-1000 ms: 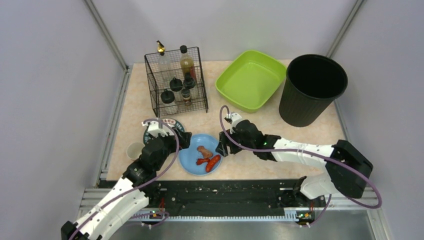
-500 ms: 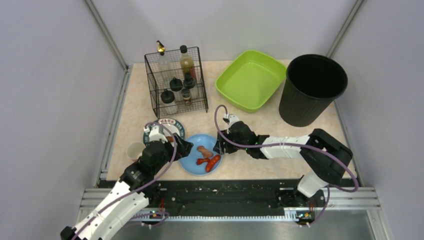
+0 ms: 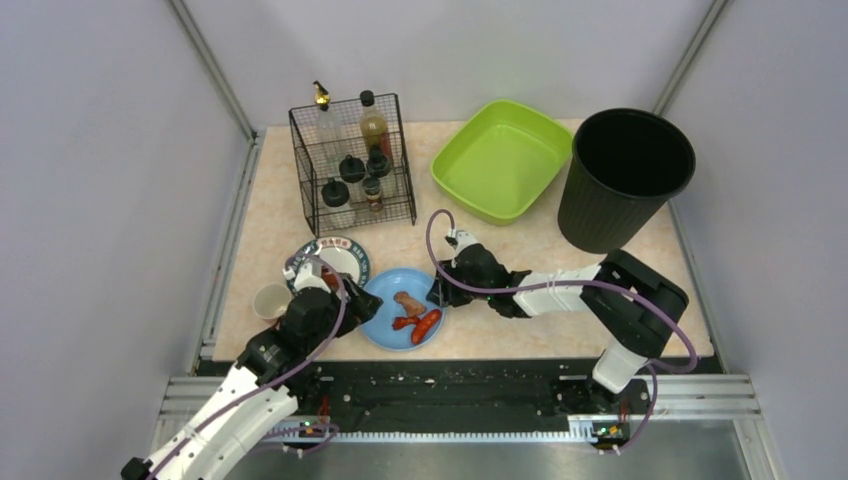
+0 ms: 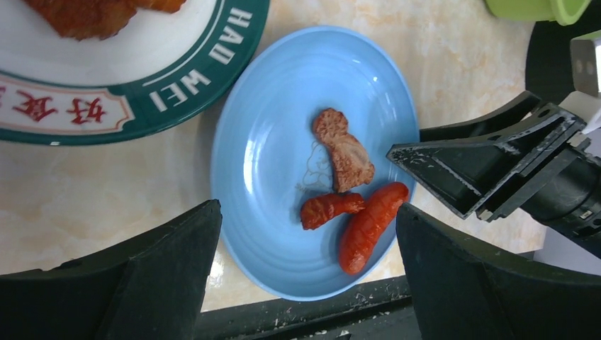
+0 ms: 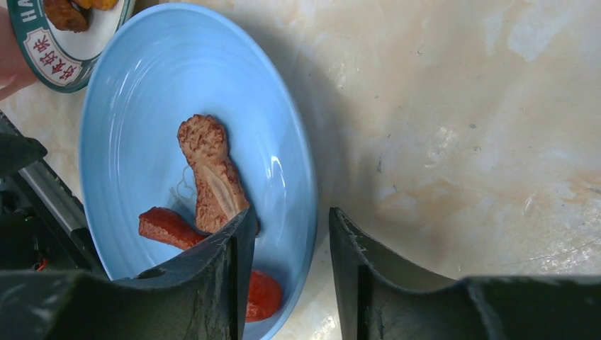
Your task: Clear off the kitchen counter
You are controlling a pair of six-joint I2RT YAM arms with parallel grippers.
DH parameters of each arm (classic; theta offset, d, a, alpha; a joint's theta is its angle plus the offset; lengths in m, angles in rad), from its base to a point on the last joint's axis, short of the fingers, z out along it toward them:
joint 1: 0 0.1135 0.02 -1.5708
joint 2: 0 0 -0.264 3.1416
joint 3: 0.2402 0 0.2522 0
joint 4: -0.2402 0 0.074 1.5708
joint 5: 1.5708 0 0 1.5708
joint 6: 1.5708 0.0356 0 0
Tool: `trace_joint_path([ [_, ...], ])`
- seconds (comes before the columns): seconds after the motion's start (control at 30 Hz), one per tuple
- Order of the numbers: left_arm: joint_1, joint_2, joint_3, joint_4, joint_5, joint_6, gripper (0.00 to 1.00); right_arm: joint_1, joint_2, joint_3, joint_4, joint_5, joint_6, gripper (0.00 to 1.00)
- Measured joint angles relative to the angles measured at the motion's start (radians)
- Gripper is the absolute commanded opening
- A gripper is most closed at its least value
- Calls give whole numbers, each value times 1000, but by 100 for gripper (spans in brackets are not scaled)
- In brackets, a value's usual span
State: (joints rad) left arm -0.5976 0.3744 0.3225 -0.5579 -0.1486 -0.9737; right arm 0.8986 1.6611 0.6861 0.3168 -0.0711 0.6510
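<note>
The blue plate's rim (image 5: 312,191) is between my right gripper's fingers and the plate's opposite side is free. Next, my left gripper steadies that side (image 4: 234,256) before the plate is lifted.
A blue plate (image 3: 385,300) sits on the beige kitchen counter (image 3: 540,260) near its front edge. It holds two red sausages (image 4: 368,227) and a brown meat piece (image 4: 345,152). My right gripper (image 3: 440,292) is open and straddles the plate's right rim: in the right wrist view (image 5: 290,216) one finger is inside the plate (image 5: 135,106), the other outside over the counter. My left gripper (image 3: 358,300) is wide open just above the plate's near-left side (image 4: 306,212), holding nothing.
A green-rimmed white plate (image 3: 345,262) with fried food lies left of the blue plate. A small cup (image 3: 269,299) stands further left. A wire rack (image 3: 352,160) of bottles, a green tub (image 3: 500,160) and a black bin (image 3: 622,180) stand at the back. A black rail (image 3: 450,385) runs along the front.
My right gripper has slid left and settled over the blue plate's rim while its arm folded in. My left gripper has come down and toward the front edge, uncovering more of the green-rimmed plate.
</note>
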Motion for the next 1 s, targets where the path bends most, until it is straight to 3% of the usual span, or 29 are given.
trace_joint_path([
  [0.27, 0, -10, -13, -96, -10, -83, 92, -5, 15, 0, 18, 7, 8, 32],
  [0.6, 0, 24, -111, -53, -1, -166, 71, -6, 17, 0, 13, 17, 8, 18],
  [0.77, 0, 42, -146, 29, 0, -199, 48, -9, 17, -3, 13, 18, 8, 0],
  [0.9, 0, 56, -179, 81, 7, -216, 28, -11, 17, -10, 13, 19, 13, 0],
  [1.0, 0, 63, -192, 97, 10, -217, 19, -12, 10, -19, 16, 20, 15, 0],
])
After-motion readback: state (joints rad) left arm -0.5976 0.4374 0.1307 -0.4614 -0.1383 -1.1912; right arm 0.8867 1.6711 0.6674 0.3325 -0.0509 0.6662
